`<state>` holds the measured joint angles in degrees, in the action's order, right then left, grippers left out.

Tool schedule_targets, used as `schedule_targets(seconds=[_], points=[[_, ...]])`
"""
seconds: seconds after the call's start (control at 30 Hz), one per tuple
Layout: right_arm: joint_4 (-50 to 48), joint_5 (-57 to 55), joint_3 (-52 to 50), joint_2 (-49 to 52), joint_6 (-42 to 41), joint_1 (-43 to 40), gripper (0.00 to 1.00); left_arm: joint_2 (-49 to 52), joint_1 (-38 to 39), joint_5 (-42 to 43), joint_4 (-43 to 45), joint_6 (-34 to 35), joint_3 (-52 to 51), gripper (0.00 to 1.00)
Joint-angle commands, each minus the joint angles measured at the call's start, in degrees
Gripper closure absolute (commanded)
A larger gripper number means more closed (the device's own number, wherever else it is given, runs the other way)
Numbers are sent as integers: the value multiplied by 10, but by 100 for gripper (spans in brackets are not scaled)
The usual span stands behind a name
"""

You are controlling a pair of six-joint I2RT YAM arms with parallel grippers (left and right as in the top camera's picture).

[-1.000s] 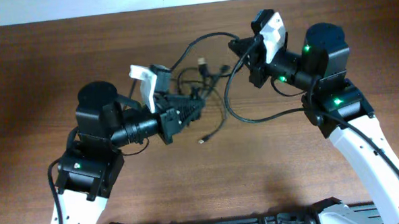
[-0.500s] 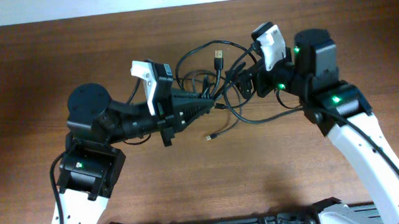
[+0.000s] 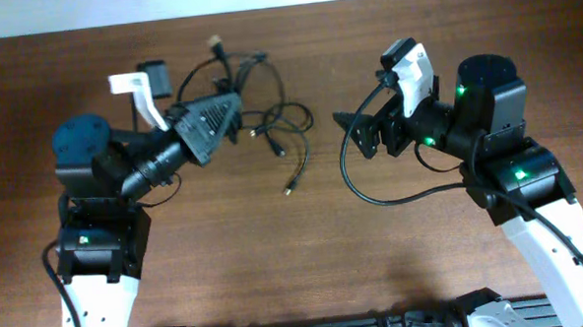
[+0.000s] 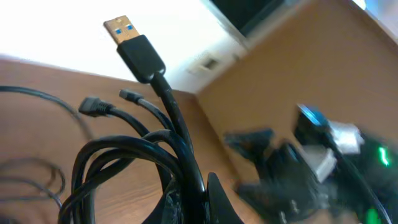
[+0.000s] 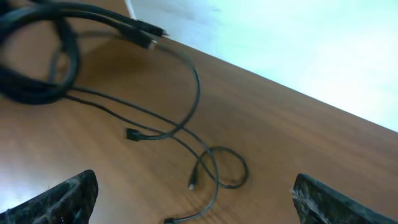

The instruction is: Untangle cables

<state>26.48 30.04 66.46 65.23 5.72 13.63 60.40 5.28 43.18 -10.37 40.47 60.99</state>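
The bundle (image 3: 231,84) should go to my right gripper before my left gripper takes another part, because it is pinching the thick loops together (image 4: 169,148) below the USB plug.
The cables (image 3: 260,116) lie at the back centre of the table: thicker black loops with a USB plug (image 3: 212,44), and thinner cords trailing to a small plug (image 3: 290,190). My left gripper (image 3: 232,103) is shut on a thick cord of the bundle. In the left wrist view that cord (image 4: 186,155) runs up from between the fingers to the USB plug (image 4: 127,30), my left gripper (image 4: 200,198) pinching it. My right gripper (image 3: 355,131) stands open to the right of the cables, holding nothing. Its wrist view shows the thin cords (image 5: 180,130) lying beyond my right gripper (image 5: 193,182).
The right arm's own thick black wire (image 3: 357,185) loops down over the wood table (image 3: 306,261) in front of its gripper. The table's back edge (image 3: 284,0) runs along the top. The right arm (image 4: 305,168) shows blurred in the left wrist view.
The right gripper opened, let go of the cables and drew back to the right. The left gripper pulled the bundle left and toward the back edge.
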Motion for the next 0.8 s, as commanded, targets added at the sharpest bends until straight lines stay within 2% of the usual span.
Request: schedule_targets(seconds=[0.0,0.07,0.13,0.33,0.53,0.67,0.77], points=[[-10,88,1,-19,-6,-2,1,-5,-5,-71,3,206,8,100],[-14,110,1,-19,-6,-2,1,-5,-5,-88,5,300,8,100],[-14,122,1,-19,-6,-2,1,-5,-5,-89,4,334,8,100],[-44,267,1,-18,-6,-2,1,-5,23,-84,16,344,8,100],[-45,272,1,-11,-6,-1,4,-5,91,-105,43,410,8,100],[-44,274,1,-11,-6,-1,4,0,150,-135,45,409,8,100],[-47,274,1,-11,-6,13,4,15,193,-151,84,409,8,100]])
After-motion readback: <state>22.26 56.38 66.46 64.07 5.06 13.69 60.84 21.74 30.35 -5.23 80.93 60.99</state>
